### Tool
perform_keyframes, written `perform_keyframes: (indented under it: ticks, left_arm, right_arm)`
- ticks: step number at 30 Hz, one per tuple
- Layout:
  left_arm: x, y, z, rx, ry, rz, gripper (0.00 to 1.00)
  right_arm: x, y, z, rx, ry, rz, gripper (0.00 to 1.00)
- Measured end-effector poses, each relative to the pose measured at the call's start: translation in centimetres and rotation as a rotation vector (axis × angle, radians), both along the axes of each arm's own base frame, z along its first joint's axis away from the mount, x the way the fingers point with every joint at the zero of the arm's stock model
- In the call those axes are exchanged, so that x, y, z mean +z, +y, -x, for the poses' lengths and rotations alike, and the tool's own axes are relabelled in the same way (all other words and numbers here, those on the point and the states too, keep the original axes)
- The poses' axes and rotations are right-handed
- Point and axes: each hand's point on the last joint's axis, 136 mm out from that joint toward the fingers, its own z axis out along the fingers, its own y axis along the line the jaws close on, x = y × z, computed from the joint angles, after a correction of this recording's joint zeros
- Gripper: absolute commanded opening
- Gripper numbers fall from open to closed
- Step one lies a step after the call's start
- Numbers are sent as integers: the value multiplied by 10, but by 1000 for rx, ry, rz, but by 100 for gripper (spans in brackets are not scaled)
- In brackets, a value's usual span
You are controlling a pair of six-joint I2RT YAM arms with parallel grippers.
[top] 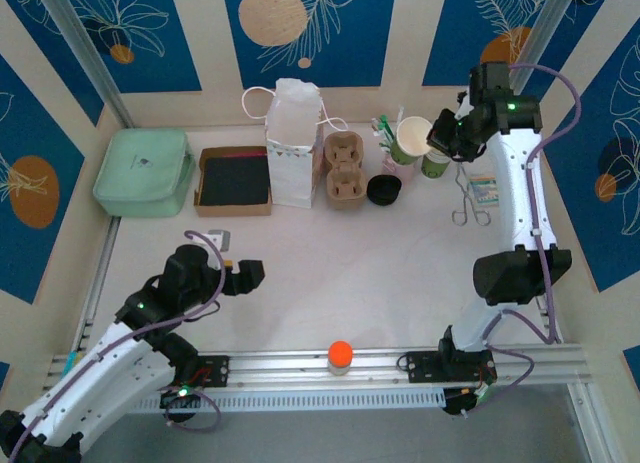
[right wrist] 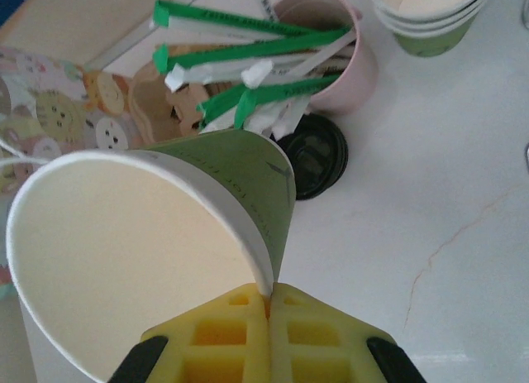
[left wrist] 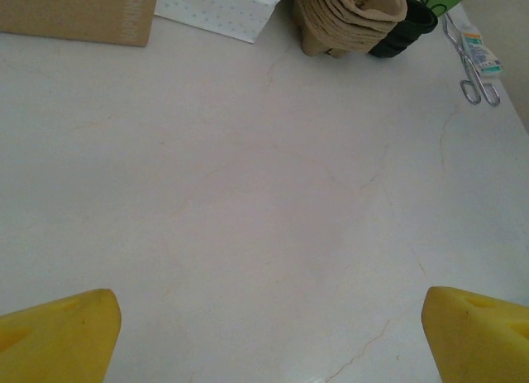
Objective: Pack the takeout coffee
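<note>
The held cup's opening (top: pixel 413 136) faces up and the middle of the tabletop (top: pixel 340 270) is clear. My right gripper should keep carrying the cup there until it stands flat.
My right gripper (right wrist: pixel 270 294) is shut on the rim of a lidless white-and-green paper cup (right wrist: pixel 140 251), pinching the wall between its yellow pads. From above, that cup (top: pixel 414 138) hangs tilted over the back right of the table beside the right gripper (top: pixel 441 139). A stack of black lids (right wrist: pixel 318 155) lies on the table just under it. My left gripper (left wrist: pixel 271 337) is open over bare tabletop at the near left (top: pixel 247 274), with nothing between its fingers. The takeout coffee is out of view.
A stack of lidless cups (top: pixel 435 165), a pink cup of green-wrapped stirrers (right wrist: pixel 331 60), brown pulp carriers (top: pixel 345 170), a white paper bag (top: pixel 293 143), a brown box (top: pixel 233 180) and a green container (top: pixel 145 171) line the back. Tongs (top: pixel 468 198) lie at the right.
</note>
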Motion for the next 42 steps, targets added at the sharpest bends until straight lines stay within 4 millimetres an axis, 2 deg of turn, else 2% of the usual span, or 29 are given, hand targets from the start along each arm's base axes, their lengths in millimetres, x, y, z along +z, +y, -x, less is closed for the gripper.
perform_keyframes:
  ticks: [7, 10, 15, 20, 34, 42]
  left_arm:
    - [1, -3, -4, 0, -6, 4, 94]
    - [0, -3, -5, 0, -2, 2, 94]
    - [-1, -5, -7, 0, -2, 2, 94]
    - [-3, -7, -10, 0, 3, -2, 94]
    - [-5, -12, -17, 0, 7, -4, 94]
    - [-5, -14, -20, 0, 4, -2, 94]
  right_arm:
    - [-12, 22, 22, 87, 26, 10, 4]
    - [-21, 38, 35, 147, 49, 20, 4]
    - [-47, 68, 57, 261, 110, 48, 4]
    - [-72, 89, 73, 346, 167, 79, 4]
    - [-127, 125, 117, 498, 245, 173, 5]
    - [-152, 137, 133, 535, 275, 211, 5]
